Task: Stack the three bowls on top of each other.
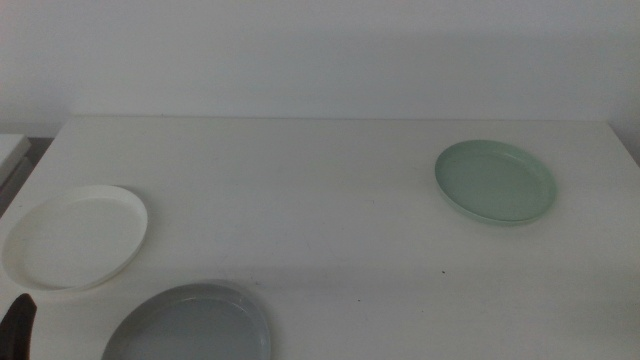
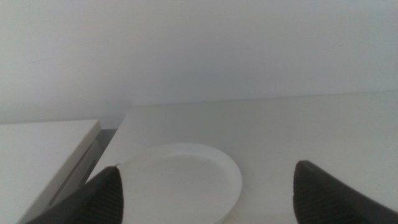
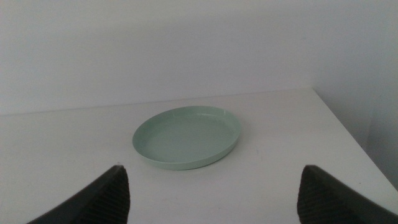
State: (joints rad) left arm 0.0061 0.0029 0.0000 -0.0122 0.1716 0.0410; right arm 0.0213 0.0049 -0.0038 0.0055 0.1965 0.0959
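Observation:
The grey bowl (image 1: 192, 328) is at the front edge, away from the table's middle, so next my left gripper grabs its rim (image 1: 122, 330) and moves the bowl to the middle first.
Three bowls lie apart on the white table (image 1: 320, 200). The white bowl (image 1: 76, 236) is at the left, the grey bowl (image 1: 190, 325) at the front edge, cut off by the frame, and the mint green bowl (image 1: 496, 180) at the right. My left gripper (image 2: 208, 196) is open, low at the table's front left, with the white bowl (image 2: 180, 177) lying just ahead between its jaws; one dark fingertip (image 1: 18, 325) shows in the middle view. My right gripper (image 3: 214, 196) is open too, some way short of the green bowl (image 3: 186, 137); it is out of the middle view.
A second pale surface (image 2: 43, 152) stands beside the table's left edge across a dark gap (image 2: 102, 140). A white wall (image 1: 320, 50) rises behind the table. The table's right edge (image 3: 348, 134) runs close to the green bowl.

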